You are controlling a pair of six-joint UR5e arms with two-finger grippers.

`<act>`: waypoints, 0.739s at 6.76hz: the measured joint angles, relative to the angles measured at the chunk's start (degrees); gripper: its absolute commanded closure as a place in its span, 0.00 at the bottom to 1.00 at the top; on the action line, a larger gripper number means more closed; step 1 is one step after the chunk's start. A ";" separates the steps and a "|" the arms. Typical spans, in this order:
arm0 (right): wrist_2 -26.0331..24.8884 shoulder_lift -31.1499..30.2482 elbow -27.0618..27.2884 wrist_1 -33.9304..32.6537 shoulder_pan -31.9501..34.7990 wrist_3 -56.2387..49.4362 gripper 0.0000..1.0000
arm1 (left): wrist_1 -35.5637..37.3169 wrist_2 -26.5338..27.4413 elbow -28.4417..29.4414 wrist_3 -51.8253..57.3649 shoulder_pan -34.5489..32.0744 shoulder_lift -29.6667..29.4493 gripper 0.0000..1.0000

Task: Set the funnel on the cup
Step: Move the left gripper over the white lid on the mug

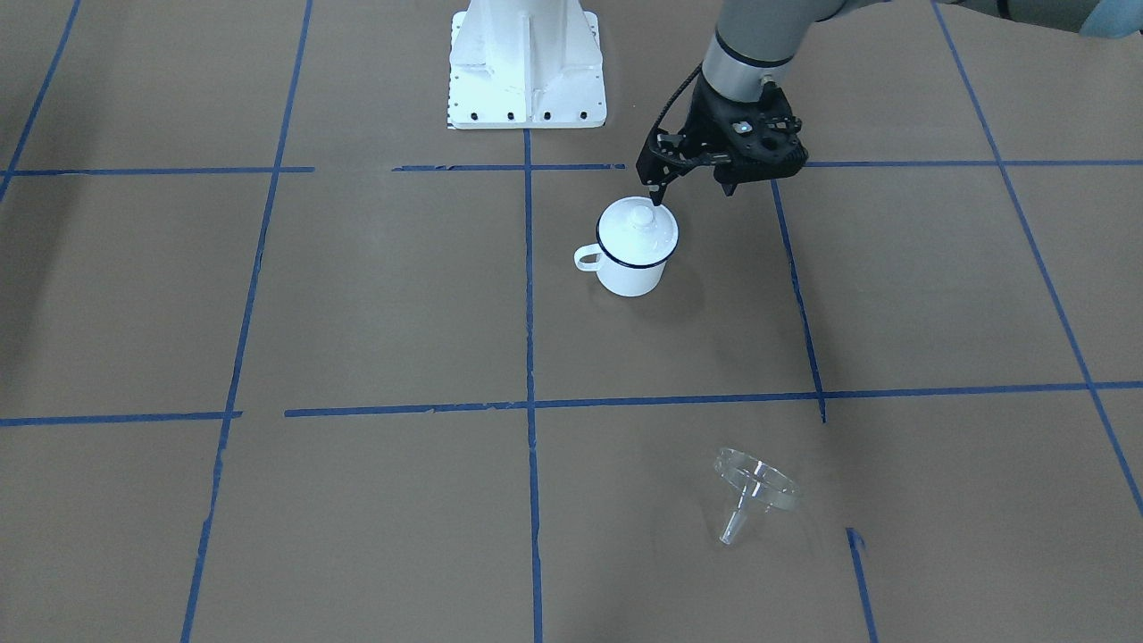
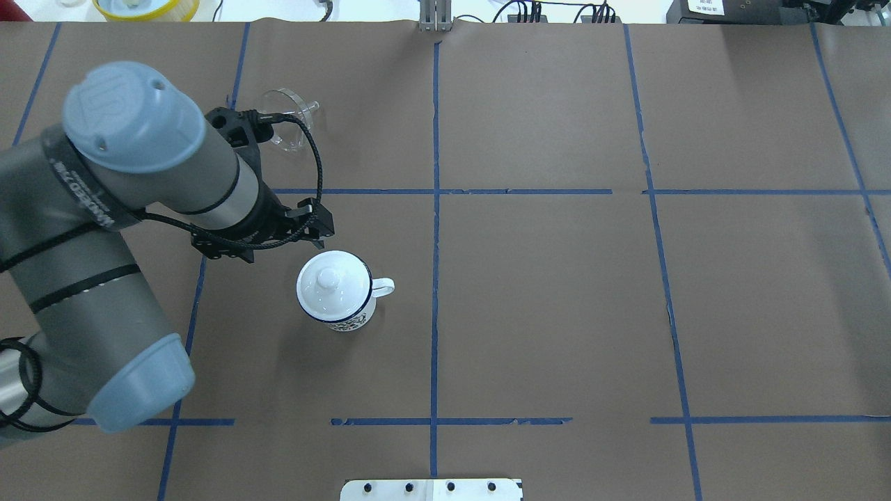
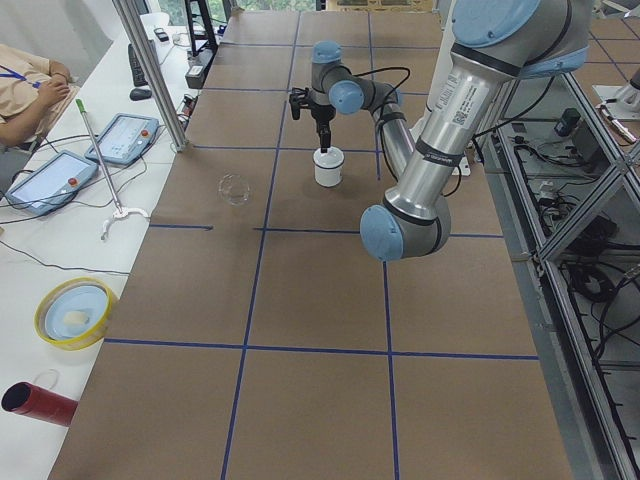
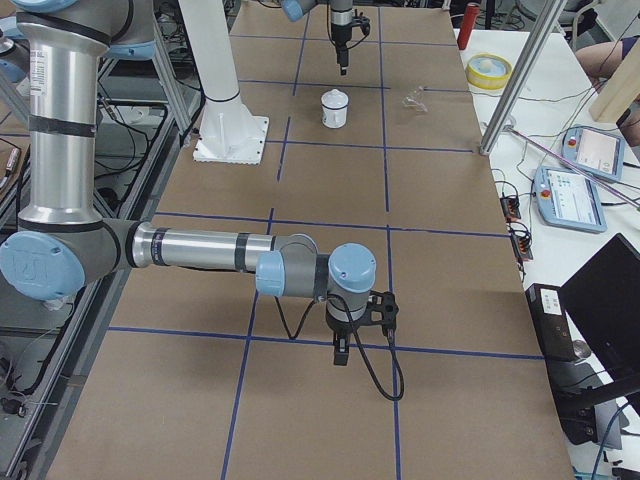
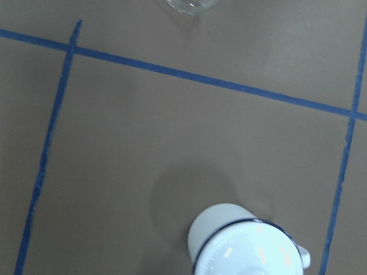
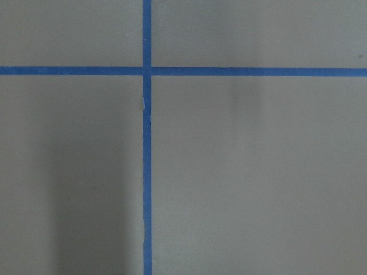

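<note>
The white lid (image 1: 639,234) sits on the dark blue rim (image 1: 634,264), so the lid will come off and leave the cup standing when I lift the knob.
The cup (image 1: 629,268) is a white enamel mug with a dark blue rim, and a white knobbed lid (image 1: 638,228) rests on it. It stands near the table's middle and also shows in the overhead view (image 2: 348,316). The clear funnel (image 1: 755,487) lies on its side apart from the cup, toward the table's far edge, as the overhead view (image 2: 289,118) shows. My left gripper (image 1: 694,190) is open and empty, hovering just above and beside the lid. My right gripper (image 4: 340,350) hangs over bare table far from both; I cannot tell whether it is open or shut.
The white robot base (image 1: 527,67) stands close behind the cup. A yellow bowl (image 2: 146,7) and a red cylinder (image 3: 40,400) lie beyond the table's far edge. Tablets (image 3: 120,135) and a person (image 3: 25,85) are on the operators' side.
</note>
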 measured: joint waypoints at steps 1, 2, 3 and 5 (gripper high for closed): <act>0.00 0.00 0.00 0.00 0.00 0.00 0.00 | 0.07 1.87 2.12 -1.72 1.66 -1.59 0.14; 0.00 0.00 0.00 0.00 0.00 0.00 0.00 | -0.02 2.95 3.38 -2.50 2.52 -2.41 0.15; 0.00 0.00 0.00 0.00 0.00 0.00 0.00 | -0.11 3.96 4.25 -2.77 3.22 -2.89 0.16; 0.00 0.00 0.00 0.00 0.00 0.00 0.00 | -0.86 5.06 5.55 -2.91 4.14 -3.19 0.20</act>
